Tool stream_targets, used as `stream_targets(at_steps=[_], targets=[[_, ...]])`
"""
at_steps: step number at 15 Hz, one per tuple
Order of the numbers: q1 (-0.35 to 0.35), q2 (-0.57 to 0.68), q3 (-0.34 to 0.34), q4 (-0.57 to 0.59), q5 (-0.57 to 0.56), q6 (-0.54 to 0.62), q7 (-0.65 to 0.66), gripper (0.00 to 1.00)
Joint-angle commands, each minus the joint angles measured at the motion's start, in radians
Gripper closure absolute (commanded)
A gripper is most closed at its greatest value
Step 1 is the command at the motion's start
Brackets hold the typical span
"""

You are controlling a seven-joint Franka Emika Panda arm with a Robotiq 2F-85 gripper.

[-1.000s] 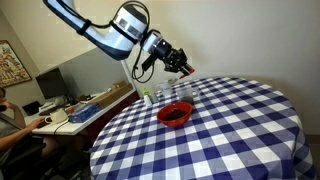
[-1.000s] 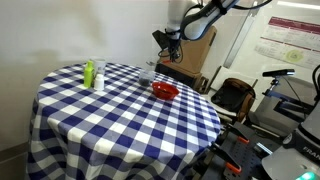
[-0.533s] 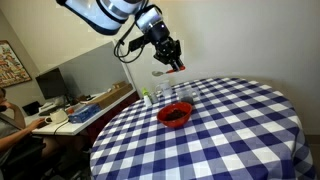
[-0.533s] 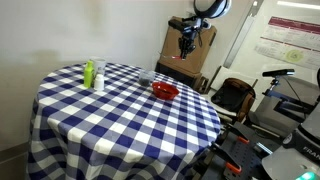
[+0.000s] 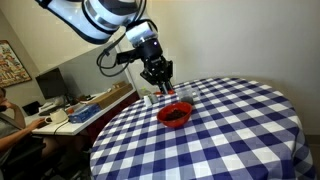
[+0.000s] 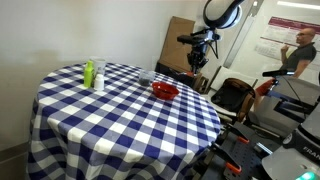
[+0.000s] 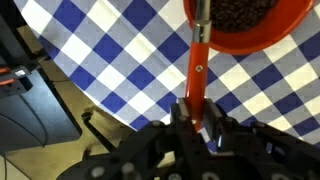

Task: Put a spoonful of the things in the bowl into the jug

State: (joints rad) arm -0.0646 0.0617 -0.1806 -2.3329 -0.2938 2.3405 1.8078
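The checked cloth beside the red bowl is clear for the red spoon, so the robot's gripper should keep lowering the spoon there until it touches, then let go.
A red bowl of dark bits stands on the blue and white checked table. It also shows in an exterior view and in the wrist view. My gripper is shut on the handle of a red spoon. The spoon's far end reaches over the dark contents. In both exterior views the gripper hangs well higher than the bowl and off to one side of it. A clear jug stands close to the bowl.
A green bottle and a small white bottle stand on the table's far side. A desk with clutter lies beyond the table edge. A person and chairs are nearby.
The arm has moved sideways above the table, carrying the spoon away from the jug. The bowl and jug have not moved.
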Motion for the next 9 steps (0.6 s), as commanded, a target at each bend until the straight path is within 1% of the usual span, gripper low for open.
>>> stream_targets(at_steps=[1,4,9], targets=[[-0.014,0.024,0.01,-0.1,-0.022,0.11,0.022,0.95],[-0.011,0.091,-0.001,-0.134,-0.037,0.195,0.009,0.95],[0.004,0.192,-0.044,-0.133,-0.073,0.278,0.0,0.95]])
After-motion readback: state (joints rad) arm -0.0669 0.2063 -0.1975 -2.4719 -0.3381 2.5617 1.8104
